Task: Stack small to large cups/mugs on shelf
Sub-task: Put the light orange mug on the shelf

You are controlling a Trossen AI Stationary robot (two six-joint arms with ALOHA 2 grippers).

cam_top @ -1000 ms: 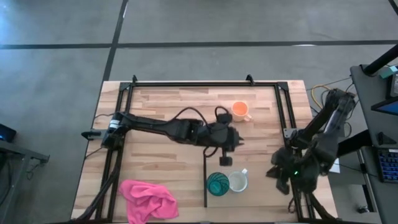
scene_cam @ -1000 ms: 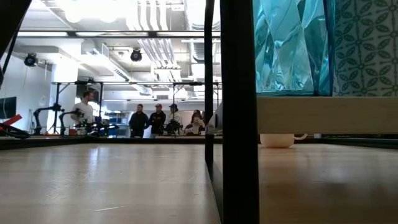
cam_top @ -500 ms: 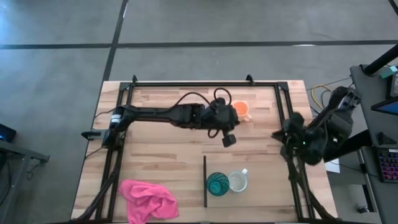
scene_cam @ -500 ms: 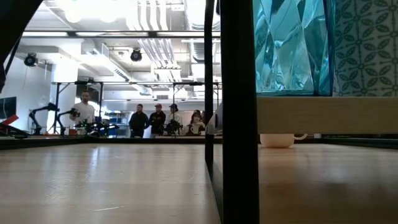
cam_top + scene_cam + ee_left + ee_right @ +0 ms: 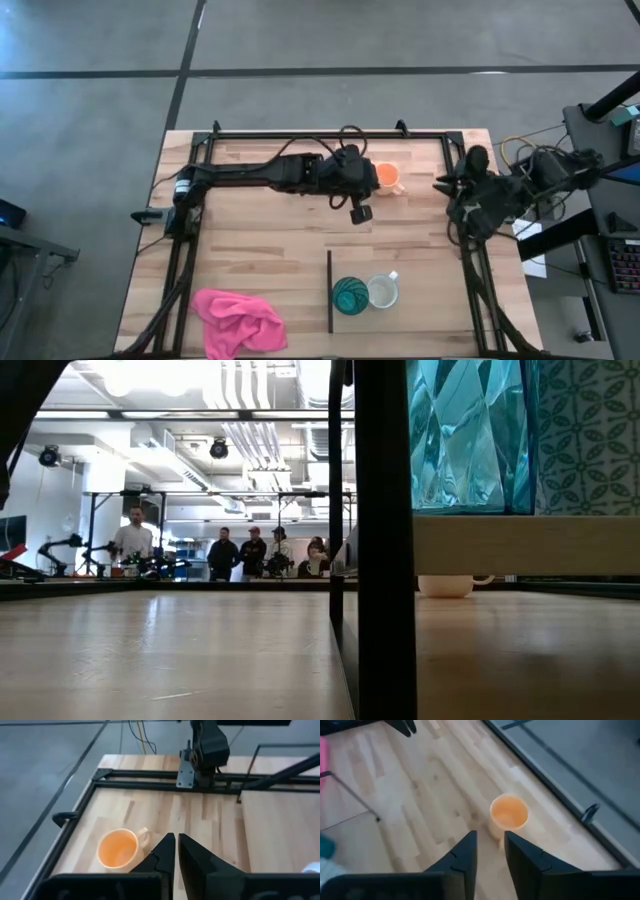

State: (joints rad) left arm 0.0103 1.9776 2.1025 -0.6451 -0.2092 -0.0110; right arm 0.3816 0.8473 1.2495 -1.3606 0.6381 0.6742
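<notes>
Next, my left gripper backs away along the far edge [image 5: 306, 148], as it is crowding the orange mug [image 5: 388, 176], before my right gripper takes the mug.
The orange mug [image 5: 386, 177] stands upright on the tabletop near the far edge. The teal tumbler [image 5: 349, 295] and the white mug [image 5: 382, 291] stand side by side on the shelf [image 5: 520, 545], beside its dark upright strip [image 5: 329, 291]. My left gripper [image 5: 362, 210] hovers shut just on the near side of the orange mug [image 5: 118, 848], touching nothing. My right gripper [image 5: 443, 186] is open above the table's right side. It points toward the orange mug [image 5: 509, 812] from well away.
A crumpled pink cloth [image 5: 238, 320] lies at the near left of the table. A black metal frame [image 5: 330, 135] runs along the far edge and both sides. Bare wood lies between the orange mug and the shelf. People stand in the room beyond the table [image 5: 250, 552].
My left gripper has moved from above the shelf's far end toward the far edge, ending close beside the orange mug. My right arm has swung from the near right corner toward the far edge and turned toward the orange mug. The cups have stayed in place.
</notes>
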